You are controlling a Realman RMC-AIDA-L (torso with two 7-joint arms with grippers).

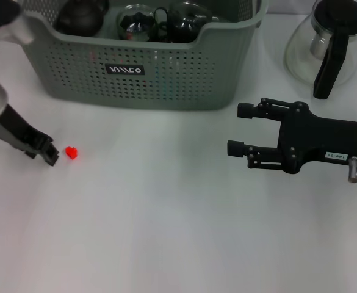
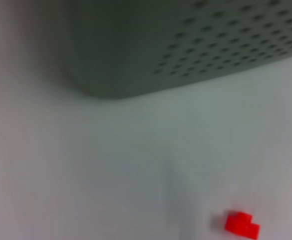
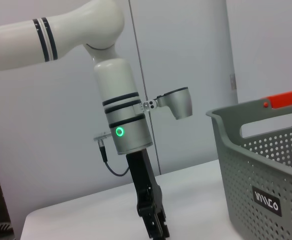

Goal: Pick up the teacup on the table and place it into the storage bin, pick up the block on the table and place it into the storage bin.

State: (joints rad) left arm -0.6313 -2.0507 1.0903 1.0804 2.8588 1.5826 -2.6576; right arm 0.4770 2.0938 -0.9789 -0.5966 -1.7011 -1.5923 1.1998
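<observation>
My left gripper should open its fingers, as the red block [image 1: 71,152] lies just past them, and move them over the red block's sides before lifting toward the bin.
The grey-green perforated storage bin [image 1: 166,79] stands at the back of the white table. It holds a dark teapot [image 1: 80,18] and glass tea vessels [image 1: 137,23]; I see no teacup on the table. A small red block [image 1: 71,152] lies on the table at the front left. My left gripper [image 1: 47,154] points down at the table, close beside the block on its left side. The block [image 2: 241,224] and the bin's corner [image 2: 185,45] show in the left wrist view. My right gripper [image 1: 239,129] hovers open and empty at the right, in front of the bin.
A glass teapot with a black handle [image 1: 331,49] stands at the back right, beside the bin. The right wrist view shows my left arm and gripper [image 3: 154,222] over the table and the bin's end wall [image 3: 265,165].
</observation>
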